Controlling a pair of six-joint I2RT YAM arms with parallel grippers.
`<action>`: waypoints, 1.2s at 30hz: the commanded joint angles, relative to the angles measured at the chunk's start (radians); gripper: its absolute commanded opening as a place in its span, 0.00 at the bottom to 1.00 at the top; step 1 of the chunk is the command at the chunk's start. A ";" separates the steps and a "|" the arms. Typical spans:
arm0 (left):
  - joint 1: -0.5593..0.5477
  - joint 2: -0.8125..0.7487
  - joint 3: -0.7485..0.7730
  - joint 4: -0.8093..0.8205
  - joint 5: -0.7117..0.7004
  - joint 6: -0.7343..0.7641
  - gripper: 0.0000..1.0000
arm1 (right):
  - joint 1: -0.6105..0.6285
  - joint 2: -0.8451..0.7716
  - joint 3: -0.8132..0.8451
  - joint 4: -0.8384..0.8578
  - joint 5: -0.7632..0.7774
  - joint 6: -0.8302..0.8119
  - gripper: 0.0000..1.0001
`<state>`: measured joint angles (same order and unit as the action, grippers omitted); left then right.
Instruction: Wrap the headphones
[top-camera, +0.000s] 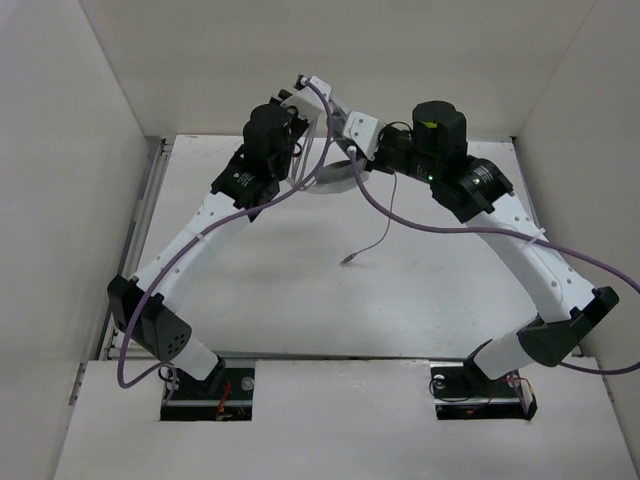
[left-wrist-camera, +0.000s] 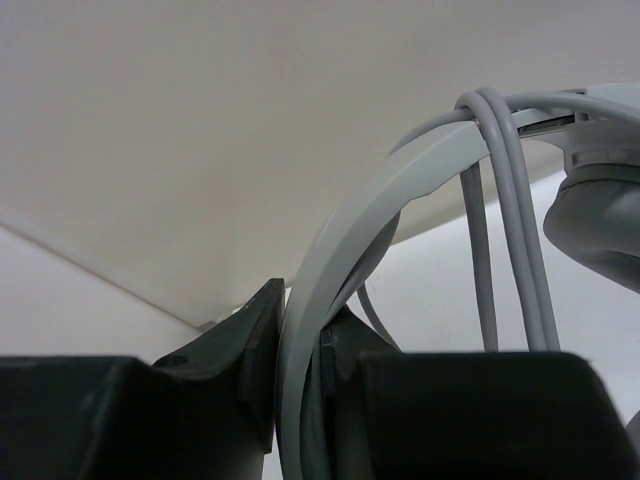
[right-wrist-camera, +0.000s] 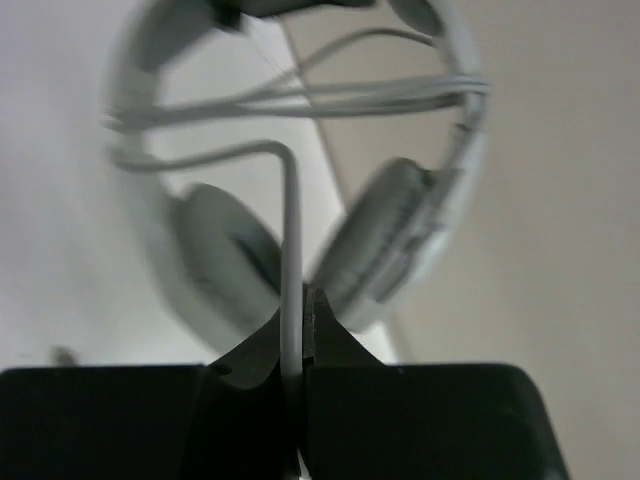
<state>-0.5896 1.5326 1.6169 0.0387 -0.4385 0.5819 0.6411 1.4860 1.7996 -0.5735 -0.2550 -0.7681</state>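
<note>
I should keep my right gripper going past the headband's other side (right-wrist-camera: 468, 95) and let go of the cord there, as the cord leads off the headband (right-wrist-camera: 200, 158) next to the wrapped turns.
The light grey headphones (right-wrist-camera: 400, 240) hang in the air between my two grippers, with both oval earcups in the right wrist view. My left gripper (left-wrist-camera: 300, 310) is shut on the curved headband (left-wrist-camera: 345, 240). Several turns of the thin grey cord (left-wrist-camera: 505, 200) lie over the headband. My right gripper (right-wrist-camera: 297, 300) is shut on the cord (right-wrist-camera: 291, 220), which runs up from the jaws and bends left. In the top view both grippers (top-camera: 305, 105) (top-camera: 352, 140) meet high at the back, with part of the headphones (top-camera: 335, 178) below them. The loose cord end with its plug (top-camera: 348, 260) hangs down over the table.
Thick purple cables (top-camera: 420, 222) loop along both arms. White walls close in the table (top-camera: 300, 300) on the left, back and right. The arm bases (top-camera: 210, 385) sit at the near edge.
</note>
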 joint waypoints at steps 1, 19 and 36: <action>-0.012 -0.083 0.015 0.046 0.049 -0.036 0.01 | -0.016 -0.010 -0.011 0.151 0.313 -0.256 0.00; -0.088 -0.069 0.141 -0.309 0.391 -0.204 0.00 | -0.163 0.112 -0.132 0.707 0.370 -0.330 0.06; -0.100 -0.014 0.383 -0.444 0.590 -0.323 0.00 | -0.338 0.103 -0.193 0.609 -0.085 0.270 0.16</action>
<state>-0.6811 1.5360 1.8729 -0.4572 0.0643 0.3367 0.3439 1.6176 1.6409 0.0101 -0.1802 -0.7208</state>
